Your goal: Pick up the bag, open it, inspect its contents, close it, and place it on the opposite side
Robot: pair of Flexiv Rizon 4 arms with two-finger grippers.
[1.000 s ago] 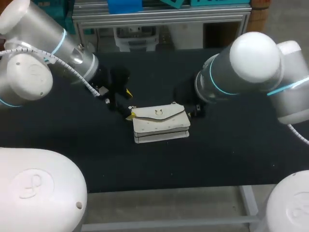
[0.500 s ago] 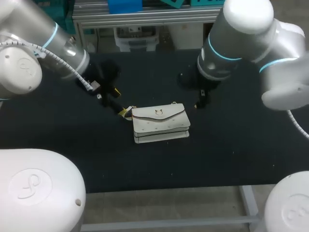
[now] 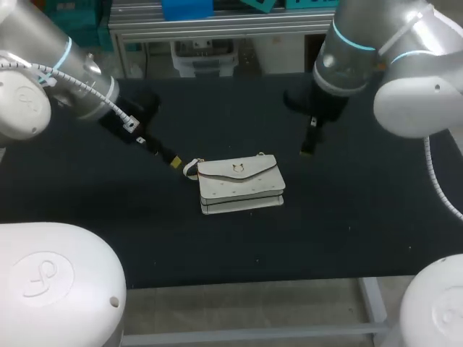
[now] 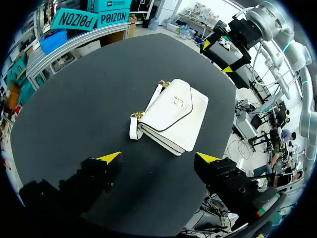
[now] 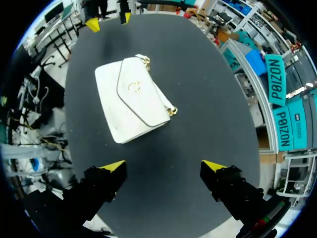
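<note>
My left gripper will pull the white bag (image 3: 241, 189) by one end, and it will stay shut and level, since the bag's flap (image 3: 238, 168) lies flush over the bag's front.
A white flap bag (image 3: 241, 185) with a gold clasp lies flat and closed in the middle of the black table (image 3: 347, 217). My left gripper (image 3: 168, 157) hangs open just off the bag's left end, near its short strap (image 3: 189, 169), touching nothing. In the left wrist view the bag (image 4: 171, 116) lies ahead of the open left gripper (image 4: 158, 157). My right gripper (image 3: 307, 148) stands open behind the bag's right end, clear of it. The right wrist view has the bag (image 5: 131, 101) ahead of the open right gripper (image 5: 163, 165), with nothing between the fingers.
An aluminium frame rail (image 3: 239, 25) runs along the table's far edge. Bare black tabletop surrounds the bag on every side, widest at the left and the right.
Both arms have drawn back from the bag. The left gripper slid off to the left; the right gripper rose and moved back and to the right. The bag has stayed put.
</note>
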